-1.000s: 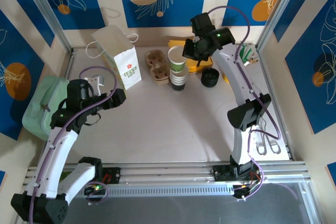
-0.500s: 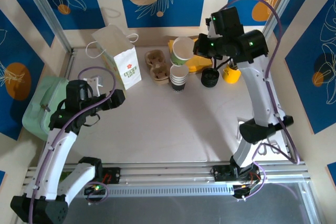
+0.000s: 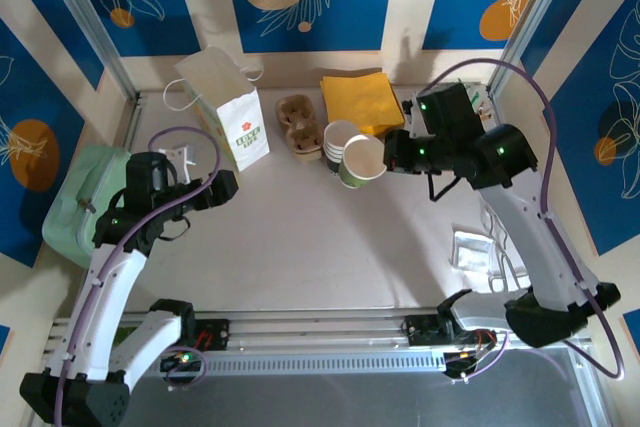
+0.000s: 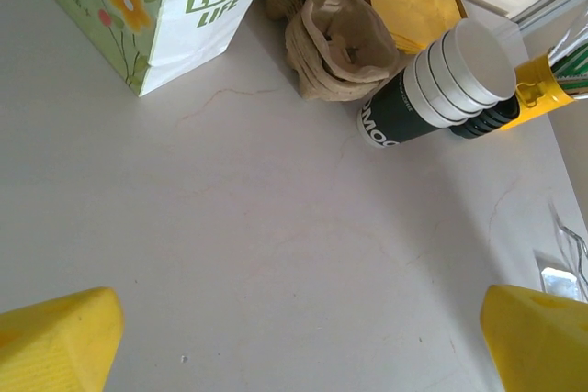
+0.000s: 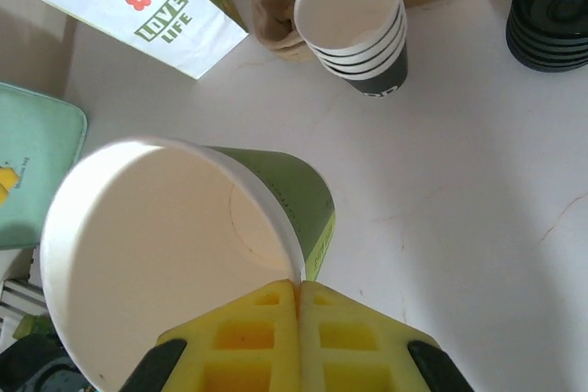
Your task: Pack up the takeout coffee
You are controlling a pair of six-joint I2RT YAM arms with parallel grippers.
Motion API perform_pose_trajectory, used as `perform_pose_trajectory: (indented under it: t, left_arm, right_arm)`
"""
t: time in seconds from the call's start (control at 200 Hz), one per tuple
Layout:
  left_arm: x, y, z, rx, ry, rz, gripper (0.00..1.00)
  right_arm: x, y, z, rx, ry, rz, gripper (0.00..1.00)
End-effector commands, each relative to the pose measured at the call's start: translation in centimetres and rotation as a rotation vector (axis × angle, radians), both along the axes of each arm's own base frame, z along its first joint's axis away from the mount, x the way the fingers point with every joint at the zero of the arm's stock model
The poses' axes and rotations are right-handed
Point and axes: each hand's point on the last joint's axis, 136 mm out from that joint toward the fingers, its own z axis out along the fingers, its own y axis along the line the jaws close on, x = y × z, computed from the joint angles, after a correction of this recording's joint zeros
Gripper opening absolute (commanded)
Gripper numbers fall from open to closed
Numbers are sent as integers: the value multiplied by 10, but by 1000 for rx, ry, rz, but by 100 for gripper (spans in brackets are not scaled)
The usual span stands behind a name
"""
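I should keep carrying the cup with my right gripper until it stands on the table, as the green cup's opening (image 3: 364, 157) faces up and the middle of the table (image 3: 341, 239) is clear.
My right gripper (image 3: 388, 159) (image 5: 299, 284) is shut on the rim of a lidless green paper cup (image 3: 362, 162) (image 5: 294, 199). It holds the cup tilted above the table, just near-right of the stack of lidless cups (image 3: 336, 143) (image 5: 356, 20) (image 4: 439, 82). The takeout coffee with its black lid is out of view. A pile of black lids (image 5: 553, 5) lies right of the stack. My left gripper (image 3: 224, 187) (image 4: 299, 346) is open over bare table at the left, with nothing between its yellow fingers (image 4: 64, 341).
A white paper bag (image 3: 228, 112) (image 4: 138, 6) (image 5: 129, 2) stands at the back left, with brown cup carriers (image 3: 298, 125) (image 4: 331, 34) beside it. Yellow napkins (image 3: 362, 100) lie behind the stack. A pale green case (image 3: 75, 202) sits at the left edge, small packets (image 3: 472, 247) at the right.
The right arm lifted the green cup off the top of the stack and carried it nearer and higher, tilting it. The left arm has stayed still and open.
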Motion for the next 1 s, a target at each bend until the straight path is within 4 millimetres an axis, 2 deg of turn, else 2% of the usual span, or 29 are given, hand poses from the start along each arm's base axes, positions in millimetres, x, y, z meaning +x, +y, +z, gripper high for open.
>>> perform_pose_trajectory:
  t: [0.0,0.24,0.475,0.745,0.995]
  left_arm:
    - [-1,0,0,12,2,-5,99]
    - [-5,0,-7,2,8,-2,99]
    - [-5,-2,-9,-16,23,-2,99]
    - [-10,-1,-15,-20,37,11,99]
    - [-10,-3,-16,-33,45,5,99]
  right_arm:
    - [-1,-2,-11,3,-33,-6,1]
    - [-10,-4,-73,-48,39,-11,0]
    - [-17,10,-123,-93,89,26,0]
    - [-27,17,-166,-111,158,31,0]
    - [-32,28,-193,-106,192,48,0]
